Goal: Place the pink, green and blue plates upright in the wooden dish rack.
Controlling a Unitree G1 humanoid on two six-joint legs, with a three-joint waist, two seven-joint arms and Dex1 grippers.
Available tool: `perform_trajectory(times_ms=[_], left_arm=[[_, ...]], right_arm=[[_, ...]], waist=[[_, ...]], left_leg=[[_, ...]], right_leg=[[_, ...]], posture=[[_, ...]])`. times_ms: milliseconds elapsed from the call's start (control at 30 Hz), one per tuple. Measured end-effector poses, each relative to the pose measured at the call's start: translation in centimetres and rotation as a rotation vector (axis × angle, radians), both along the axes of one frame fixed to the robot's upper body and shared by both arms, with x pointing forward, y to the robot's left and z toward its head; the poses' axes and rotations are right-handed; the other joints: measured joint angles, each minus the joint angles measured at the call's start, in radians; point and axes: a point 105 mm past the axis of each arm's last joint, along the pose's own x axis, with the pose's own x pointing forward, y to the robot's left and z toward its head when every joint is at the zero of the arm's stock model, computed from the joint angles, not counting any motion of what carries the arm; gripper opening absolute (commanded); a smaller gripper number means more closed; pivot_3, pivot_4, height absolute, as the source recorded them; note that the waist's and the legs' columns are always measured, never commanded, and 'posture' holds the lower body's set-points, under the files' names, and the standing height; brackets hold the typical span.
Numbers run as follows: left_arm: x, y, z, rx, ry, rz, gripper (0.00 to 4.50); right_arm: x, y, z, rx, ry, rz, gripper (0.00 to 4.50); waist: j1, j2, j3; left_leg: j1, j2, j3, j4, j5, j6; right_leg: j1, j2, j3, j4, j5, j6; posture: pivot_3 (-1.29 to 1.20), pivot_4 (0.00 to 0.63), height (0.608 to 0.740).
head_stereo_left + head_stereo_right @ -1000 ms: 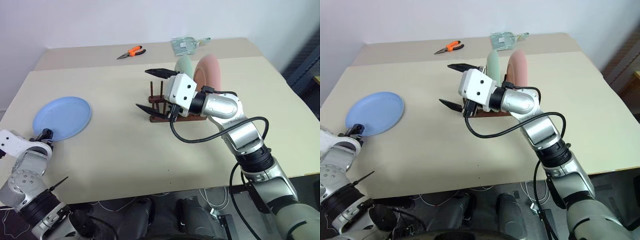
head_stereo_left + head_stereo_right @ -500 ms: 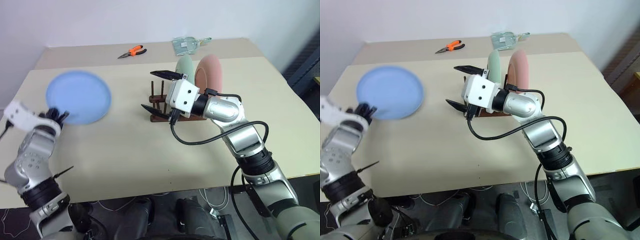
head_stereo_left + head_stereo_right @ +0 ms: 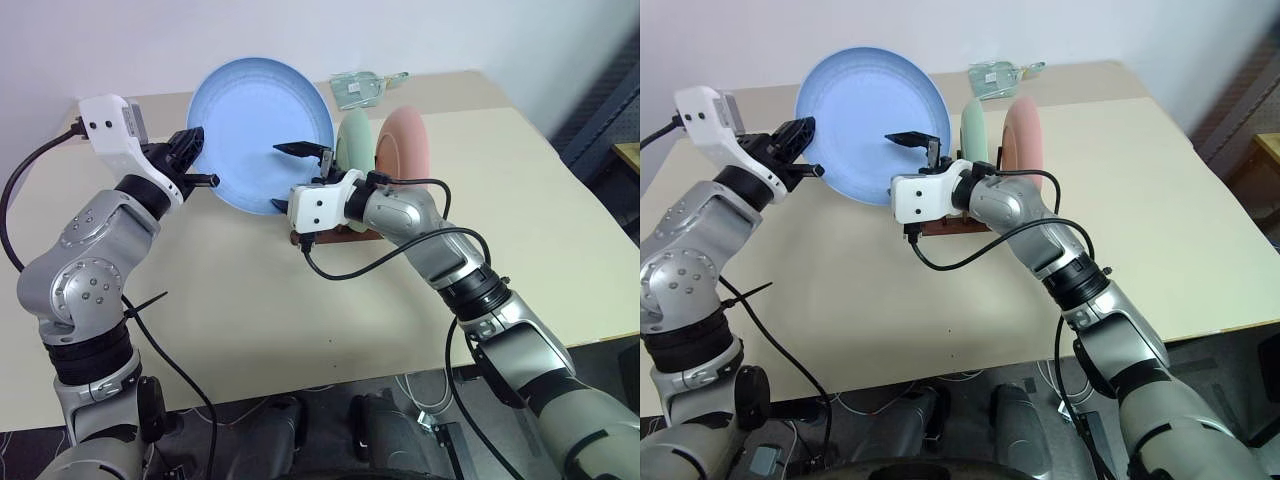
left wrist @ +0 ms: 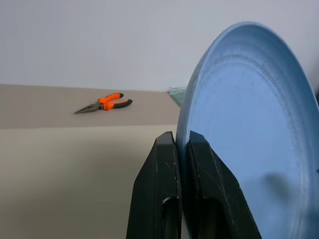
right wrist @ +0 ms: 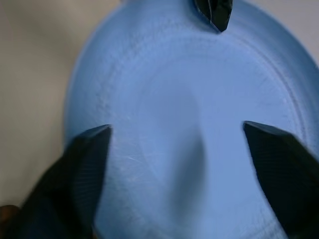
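My right gripper is to take the plate's rim (image 3: 304, 178) near the rack and turn the plate before lowering it, because the light blue plate's broad side (image 3: 250, 115) is turned across the rack's slots.
My left gripper (image 3: 195, 162) is shut on the left rim of the light blue plate (image 3: 262, 130) and holds it upright in the air, left of the rack. In the left wrist view the fingers (image 4: 167, 164) pinch the plate's edge (image 4: 249, 124). My right gripper (image 3: 288, 178) is open, its fingers spread in front of the plate's face (image 5: 189, 124) without gripping it. The mint green plate (image 3: 355, 150) and the pink plate (image 3: 405, 150) stand upright in the wooden dish rack (image 3: 348, 232), which my right gripper largely hides.
Orange-handled pliers (image 4: 103, 103) lie at the far side of the beige table (image 3: 250, 300). A clear greenish dustpan (image 3: 362, 88) lies near the table's far edge behind the rack. The table's right edge runs close to a dark shelf.
My left gripper shut on the blue plate's rim, then lifted it off the table, up and right, turning it upright. My right gripper rolled, edged toward the plate, and its fingers narrowed somewhat.
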Motion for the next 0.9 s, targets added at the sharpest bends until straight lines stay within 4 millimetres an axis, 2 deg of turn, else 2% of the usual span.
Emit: perform_trajectory(times_ms=[133,200,233,300,367,400,467,567,667,733,900], left_arm=[[-0.2,0.2,0.2,-0.011,-0.005,-0.003,0.00],[-0.2,0.3,0.2,-0.013,-0.006,0.001,0.00],[-0.2,0.3,0.1,-0.012,-0.004,0.002,0.00],[-0.2,0.5,-0.1,-0.010,0.002,0.006,0.00],[-0.2,0.6,-0.2,-0.010,0.006,0.010,0.00],[-0.1,0.8,-0.3,-0.008,0.009,0.019,0.00],[0.2,1.4,-0.5,-0.004,0.019,0.048,0.00],[0.6,2.1,-0.9,-0.011,0.035,0.084,0.00],[0.6,2.2,-0.8,-0.012,0.028,0.091,0.00],[0.6,2.1,-0.3,-0.014,0.013,0.085,0.00],[0.4,1.7,0.1,-0.018,-0.004,0.061,0.00]], right_arm=[[0.2,-0.1,-0.4,-0.018,-0.006,-0.003,0.63],[0.1,0.0,-0.3,-0.019,-0.012,0.001,0.07],[0.1,0.0,-0.3,-0.018,-0.014,0.001,0.27],[0.1,-0.2,0.0,0.001,-0.004,-0.002,1.00],[0.0,-0.6,0.7,0.039,0.010,0.005,1.93],[-0.7,-0.6,1.3,0.072,0.023,0.037,2.55],[-2.1,-0.4,1.9,0.092,0.043,0.109,3.40],[-3.7,-0.3,1.4,0.038,0.060,0.172,3.40],[-3.9,-0.2,0.1,0.002,0.090,0.174,3.40],[-3.5,0.0,-0.6,-0.023,0.085,0.149,3.40],[-1.2,-0.3,-2.2,-0.063,0.069,0.029,3.40]], waist=[[0.000,0.000,0.000],[-0.001,0.000,0.000],[-0.001,0.000,0.000],[-0.001,0.000,0.000],[0.000,0.000,0.000],[0.000,0.000,0.000],[0.000,0.000,0.000],[0.000,0.000,0.000],[0.000,0.000,0.000],[0.000,0.000,0.000],[0.000,0.000,0.000]], left_leg=[[0.000,0.000,0.000,0.001,0.000,0.000],[0.000,0.000,0.000,0.001,0.000,0.000],[0.000,0.000,0.000,0.001,0.000,0.000],[0.000,0.000,0.000,0.001,0.000,0.000],[0.000,0.000,0.000,0.001,0.000,0.000],[0.000,0.000,-0.001,0.000,0.000,0.000],[0.000,0.000,-0.001,0.000,0.000,0.000],[0.000,0.000,-0.001,0.001,0.000,0.000],[0.000,0.000,-0.001,0.001,0.000,0.000],[0.000,0.000,-0.001,0.001,0.000,0.000],[0.000,0.000,-0.001,0.001,0.000,0.000]], right_leg=[[0.000,0.000,0.000,0.000,0.000,0.000],[0.000,0.000,0.000,0.000,0.000,0.000],[0.000,0.000,0.000,0.000,0.000,0.000],[0.000,0.000,0.000,0.000,0.000,0.000],[0.000,0.000,0.000,0.000,0.000,0.000],[0.001,0.000,0.000,0.000,0.000,0.000],[0.001,0.000,0.000,0.000,0.000,0.000],[0.001,0.000,-0.001,0.000,0.000,0.000],[0.001,0.000,-0.001,0.000,0.000,0.000],[0.001,0.000,-0.001,0.000,0.000,0.000],[0.000,0.000,-0.001,0.000,0.000,0.000]], posture=[[0.00,0.150,0.727],[0.00,0.150,0.727],[0.00,0.150,0.727],[0.00,0.150,0.727],[0.00,0.150,0.727],[0.00,0.150,0.727],[0.00,0.150,0.727],[0.00,0.150,0.727],[0.00,0.150,0.727],[0.00,0.150,0.727],[0.00,0.150,0.727]])
